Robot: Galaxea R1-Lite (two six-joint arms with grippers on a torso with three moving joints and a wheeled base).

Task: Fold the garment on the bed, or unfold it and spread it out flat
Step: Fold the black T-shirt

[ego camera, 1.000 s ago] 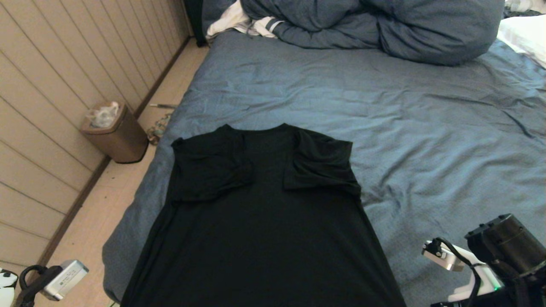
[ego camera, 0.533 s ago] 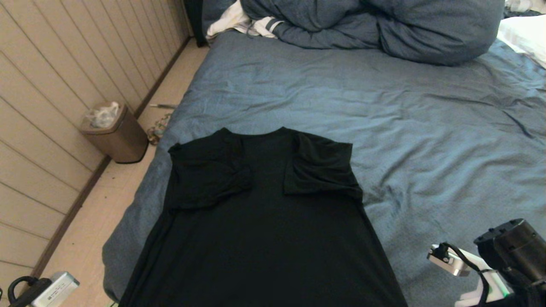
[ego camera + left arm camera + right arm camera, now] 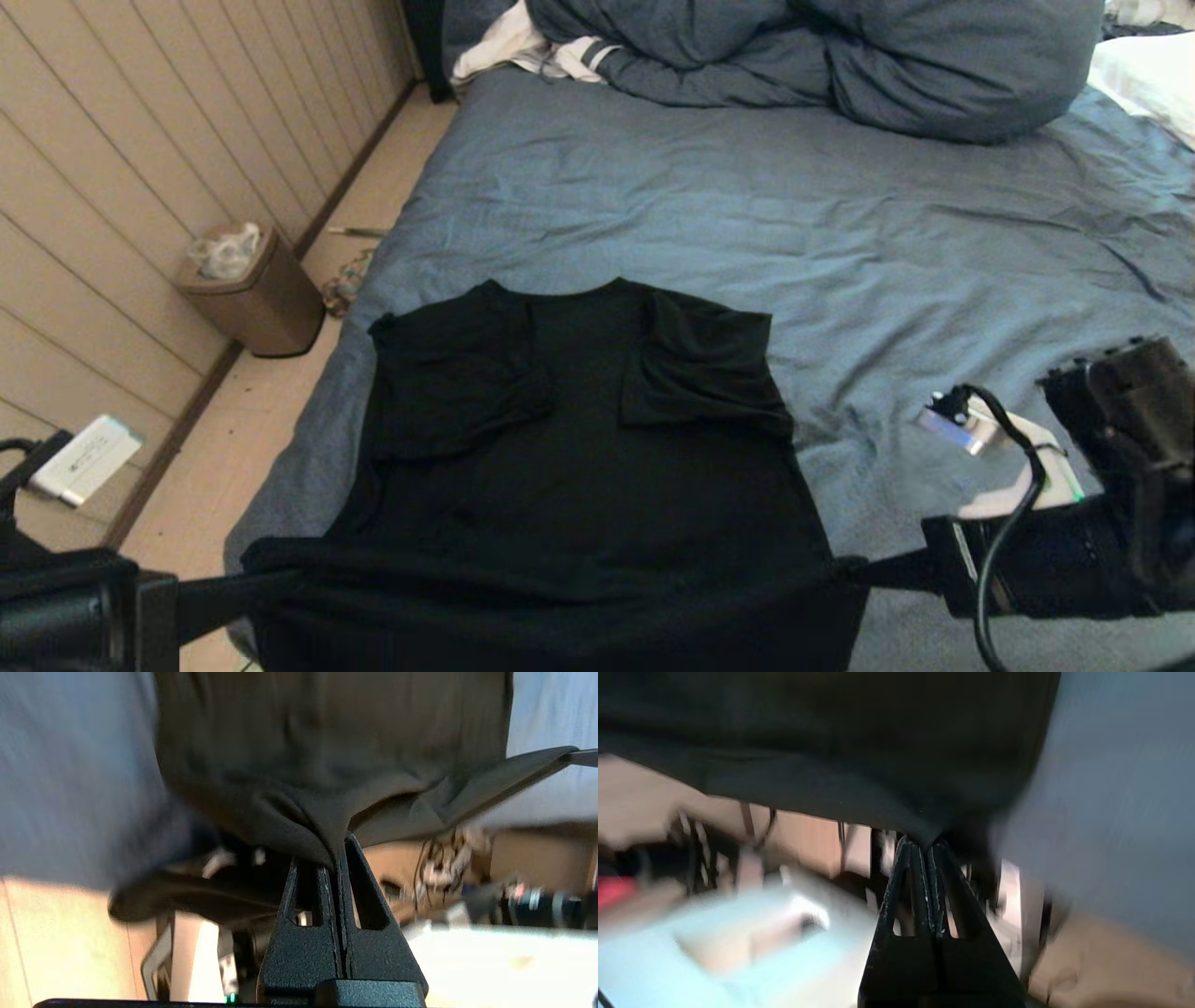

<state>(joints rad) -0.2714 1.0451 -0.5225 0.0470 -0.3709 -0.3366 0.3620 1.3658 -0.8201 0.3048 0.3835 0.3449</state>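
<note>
A fold of the garment's body is taut across both grippers point(image 3: 560, 587) and the sleeves are folded in. My right gripper should keep moving toward the garment's chest and let go of the fold over the sleeves point(image 3: 723, 386).
The garment point(image 3: 579, 448), a plain black T-shirt with both sleeves folded in over its chest, lies on the near left part of the bed point(image 3: 840, 233). Its near hem is lifted off the sheet and stretched taut between my two grippers. My left gripper point(image 3: 271, 583) is shut on the hem's left corner. In the left wrist view the black cloth point(image 3: 327, 756) is pinched at the tips of that left gripper point(image 3: 337, 851). My right gripper point(image 3: 859, 569) is shut on the right corner, and its wrist view shows the fabric point(image 3: 831, 742) clamped at the right gripper point(image 3: 923, 847).
A bulky blue duvet point(image 3: 840, 56) is heaped at the far end of the bed, with white striped clothing point(image 3: 532, 47) beside it and a white pillow point(image 3: 1148, 75) at the far right. A brown bin point(image 3: 252, 294) stands on the floor by the panelled wall, left of the bed.
Both arms have come up into view with the shirt's near hem. The hem has risen off the sheet and now hangs as a raised band over the lower part of the shirt.
</note>
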